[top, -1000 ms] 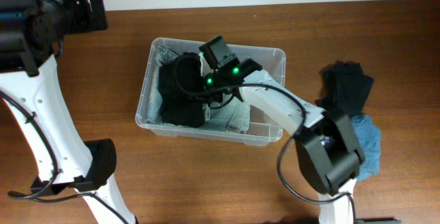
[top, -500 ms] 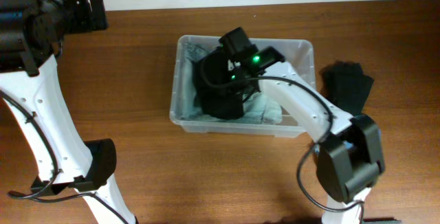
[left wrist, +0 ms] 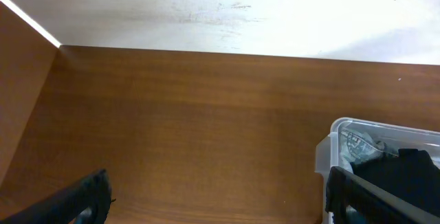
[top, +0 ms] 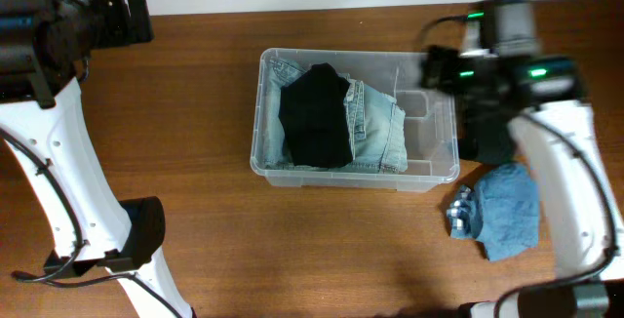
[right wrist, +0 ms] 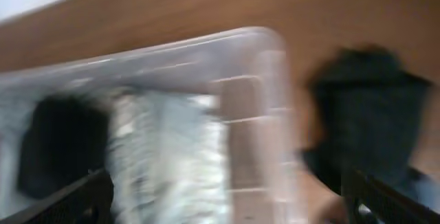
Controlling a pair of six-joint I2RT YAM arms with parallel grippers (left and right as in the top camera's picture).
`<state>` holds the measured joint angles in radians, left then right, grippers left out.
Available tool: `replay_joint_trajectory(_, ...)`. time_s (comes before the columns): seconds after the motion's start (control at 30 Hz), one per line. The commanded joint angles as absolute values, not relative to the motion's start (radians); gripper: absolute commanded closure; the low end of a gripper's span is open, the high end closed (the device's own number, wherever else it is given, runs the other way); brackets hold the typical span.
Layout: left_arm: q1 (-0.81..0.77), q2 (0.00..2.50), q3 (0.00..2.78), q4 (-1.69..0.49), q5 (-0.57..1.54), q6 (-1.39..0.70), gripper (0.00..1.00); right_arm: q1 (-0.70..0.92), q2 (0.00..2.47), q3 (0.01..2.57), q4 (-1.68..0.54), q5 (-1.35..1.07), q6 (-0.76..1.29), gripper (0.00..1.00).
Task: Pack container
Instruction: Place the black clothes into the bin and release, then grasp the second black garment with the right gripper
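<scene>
The clear container [top: 421,142] has room for the second black garment [top: 486,142] beside it, so the robot's open right gripper goes on moving toward that garment and closes on it.
The clear container [top: 434,167] stands mid-table, and it holds a black garment [top: 314,116] lying over folded light denim [top: 378,130]. Its right end is bare. My right gripper [top: 441,68] hovers over the container's right rim, open and holding nothing. The right wrist view is blurred: the container [right wrist: 244,66], the black garment [right wrist: 58,145] and the denim [right wrist: 165,148] lie below the open gripper [right wrist: 230,203]. My left gripper [left wrist: 220,200] is open over bare table at the far left, with the container's corner [left wrist: 330,148] at its right.
A second black garment [top: 492,135] lies on the table right of the container, partly under my right arm. It shows also in the right wrist view [right wrist: 364,114]. A blue cloth [top: 509,211] with a grey bundle [top: 460,213] lies in front of it.
My right gripper opened, left the black garment in the container and pulled back to the right. The container slid right with it. The left arm stayed still.
</scene>
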<state>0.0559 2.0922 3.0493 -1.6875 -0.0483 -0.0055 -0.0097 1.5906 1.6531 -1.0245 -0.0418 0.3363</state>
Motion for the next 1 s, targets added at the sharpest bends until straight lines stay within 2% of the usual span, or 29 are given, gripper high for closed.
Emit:
replay_joint_trajectory(0.0, 0.061, 2.085, 3.057, -1.687, -0.041, -0.015, 0.00, -0.218, 1.641, 1.653, -1.040, -0.251, 0.312, 0.02)
replay_joint_trajectory(0.1, 0.061, 2.085, 3.057, -1.687, -0.040, -0.015, 0.00, -0.371, 1.730, 1.652, -1.059, -0.324, 0.302, 0.01)
replay_joint_trajectory(0.23, 0.061, 2.085, 3.057, -1.687, -0.041, -0.015, 0.00, -0.478, 1.869, 1.652, -1.064, -0.360, 0.284, 0.02)
replay_joint_trajectory(0.53, 0.061, 2.085, 3.057, -1.687, -0.041, -0.015, 0.00, -0.518, 2.152, 1.652, -0.958, -0.390, 0.265, 0.02)
replay_joint_trajectory(0.73, 0.061, 2.085, 3.057, -1.687, -0.041, -0.015, 0.00, -0.517, 2.202, 1.652, -0.869, -0.462, 0.266, 0.03)
replay_joint_trajectory(0.8, 0.061, 2.085, 3.057, -1.687, -0.041, -0.015, 0.00, -0.517, 2.207, 1.652, -0.859, -0.471, 0.270, 0.16)
replay_joint_trajectory(0.83, 0.061, 2.085, 3.057, -1.687, -0.041, -0.015, 0.00, -0.517, 2.208, 1.652, -0.857, -0.472, 0.270, 0.30)
replay_joint_trajectory(0.97, 0.061, 2.085, 3.057, -1.687, -0.041, -0.015, 0.00, -0.517, 2.208, 1.652, -0.868, -0.471, 0.265, 0.61)
